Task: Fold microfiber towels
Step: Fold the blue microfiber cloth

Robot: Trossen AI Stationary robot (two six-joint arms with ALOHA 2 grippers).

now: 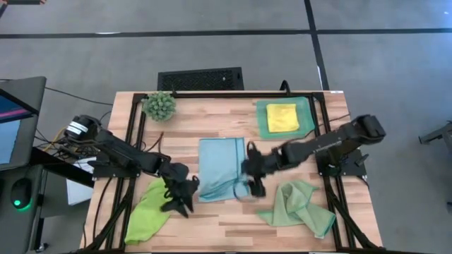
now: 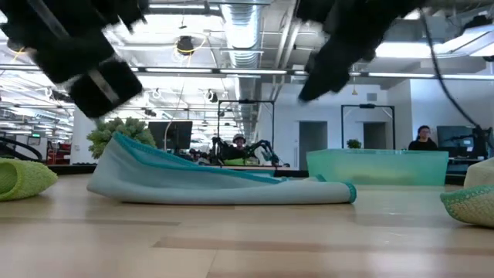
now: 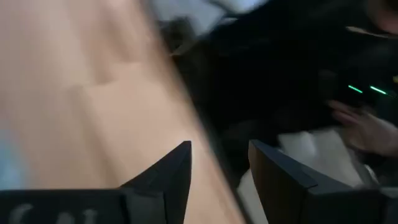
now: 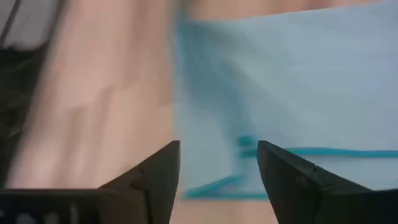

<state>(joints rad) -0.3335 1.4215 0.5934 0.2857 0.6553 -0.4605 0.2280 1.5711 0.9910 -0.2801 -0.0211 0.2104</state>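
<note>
The light blue towel (image 1: 220,164) will spread out smooth when I push across it, because the bunched near edge (image 1: 229,192) lies loose below a flat middle.
The light blue towel (image 1: 222,169) lies on the middle of the table, its near edge bunched and partly folded over. In the low view (image 2: 224,185) its left end stands up in a hump. My left gripper (image 1: 180,199) is open and empty just off the towel's near left corner (image 3: 221,149). My right gripper (image 1: 253,180) is open and empty over the towel's right edge (image 4: 217,149). Both hang clear above the table in the low view. The lime green towel (image 1: 148,212) lies crumpled at the near left. The sage green towel (image 1: 300,206) lies crumpled at the near right. The yellow towel (image 1: 282,117) lies folded in the teal tray (image 1: 263,120).
A small spiky green plant (image 1: 159,106) stands at the far left of the table. The teal tray stands at the far right. Black frame rails (image 1: 134,141) run along the table's left and right sides. Bare wood (image 1: 226,226) shows along the near edge between the two green towels.
</note>
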